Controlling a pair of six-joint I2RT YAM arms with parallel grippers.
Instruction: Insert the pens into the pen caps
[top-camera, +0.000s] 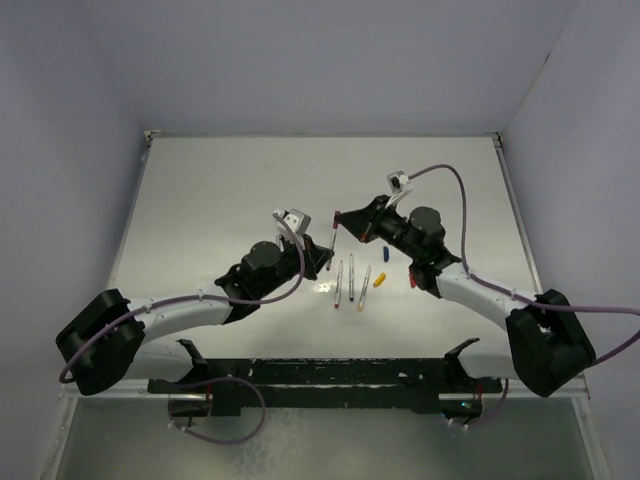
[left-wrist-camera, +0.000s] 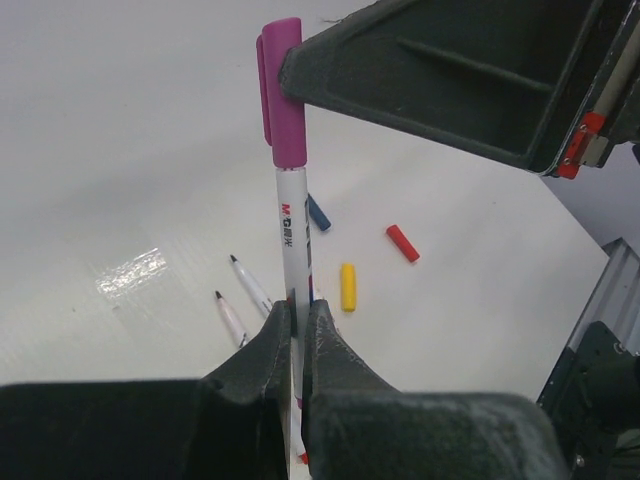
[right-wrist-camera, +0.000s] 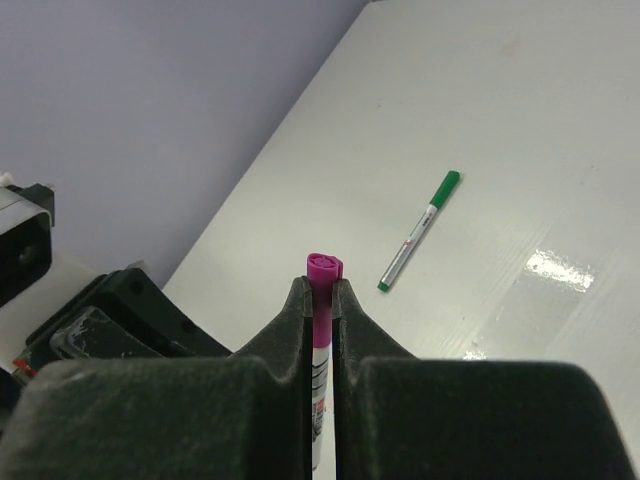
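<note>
My right gripper should keep pushing the magenta cap (top-camera: 337, 217) on until it is seated and then let go, because the cap is in line with the white-grey pen's body (top-camera: 333, 240).
My left gripper (left-wrist-camera: 298, 315) is shut on the barrel of a white-grey pen (left-wrist-camera: 292, 230) and holds it upright above the table. A magenta cap (left-wrist-camera: 284, 90) sits on the pen's top end. My right gripper (right-wrist-camera: 320, 290) is shut on that magenta cap (right-wrist-camera: 323, 268). In the top view the two grippers meet at mid-table, left (top-camera: 326, 250) and right (top-camera: 343, 220). Three uncapped pens (top-camera: 352, 281) lie side by side just in front of them. Blue (left-wrist-camera: 318, 212), yellow (left-wrist-camera: 348, 287) and red (left-wrist-camera: 403, 243) caps lie loose on the table.
A pen with a green cap on it (right-wrist-camera: 420, 230) lies alone on the white table (top-camera: 220, 200), beyond the right gripper. A shiny glare patch (left-wrist-camera: 130, 272) marks the surface. Grey walls stand at the back and sides. A black rail (top-camera: 320, 385) runs along the near edge.
</note>
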